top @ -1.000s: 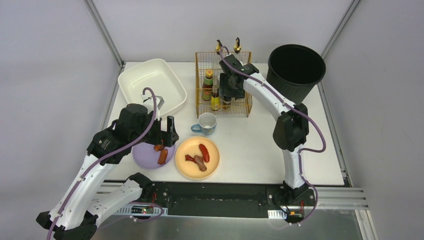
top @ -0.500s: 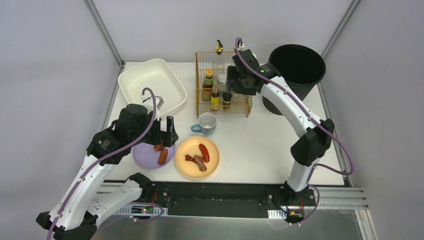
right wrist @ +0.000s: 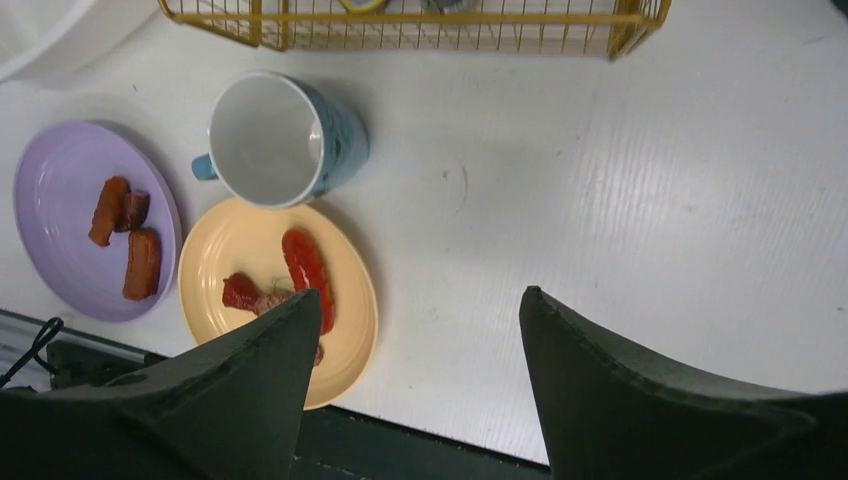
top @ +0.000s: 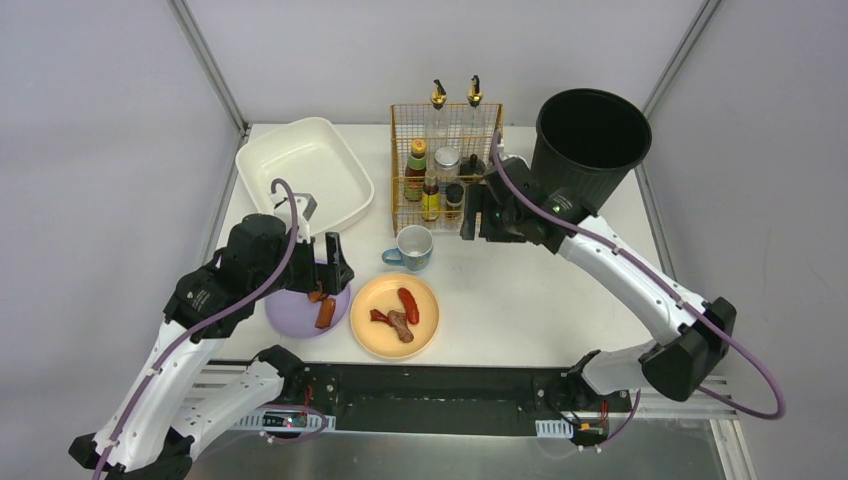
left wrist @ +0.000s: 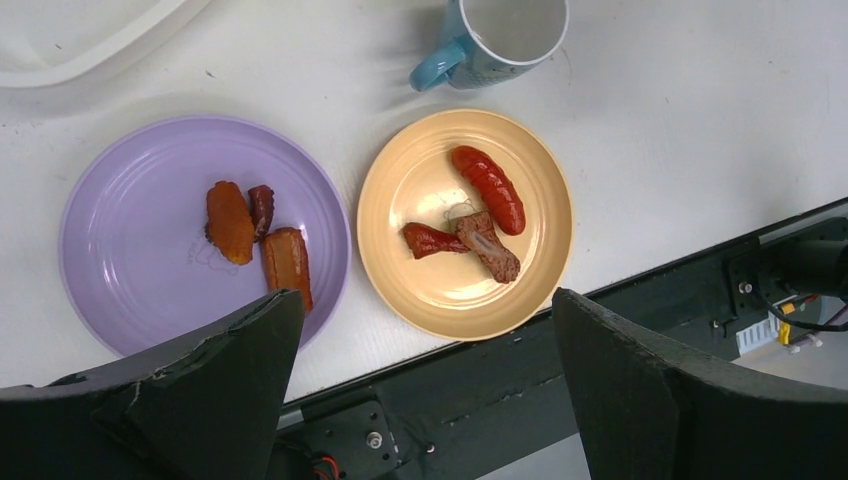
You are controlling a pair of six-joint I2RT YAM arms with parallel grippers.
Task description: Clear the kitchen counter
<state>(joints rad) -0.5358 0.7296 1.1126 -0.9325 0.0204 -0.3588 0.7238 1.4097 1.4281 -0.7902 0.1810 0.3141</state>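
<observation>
Clear counter (top: 464, 316) lies beside the yellow plate's bin-side rim (top: 437, 318) for one finger, so my right gripper should keep going down toward that rim until its open fingers are on both sides of it.
The white kitchen counter (top: 540, 290) holds a purple plate (top: 290, 312) with three brown-orange food pieces (left wrist: 232, 222), a yellow plate (top: 395, 314) with a red sausage (left wrist: 488, 187) and meat pieces, and a blue mug (top: 413, 246). My left gripper (top: 326, 268) hovers over the purple plate's right side, open and empty; in the left wrist view (left wrist: 425, 300) both plates lie below it. My right gripper (top: 472, 222) is open and empty above the counter in front of the wire rack; in the right wrist view (right wrist: 420, 295) bare counter lies between its fingers.
A white basin (top: 300, 170) sits at the back left. A gold wire rack (top: 447, 170) with several bottles stands at the back middle. A black bin (top: 592, 140) stands at the back right. A black rail (top: 440, 385) runs along the counter's front edge.
My right gripper has come up out of the wire rack and moved forward to just in front of it, empty. The left arm has shifted slightly left.
</observation>
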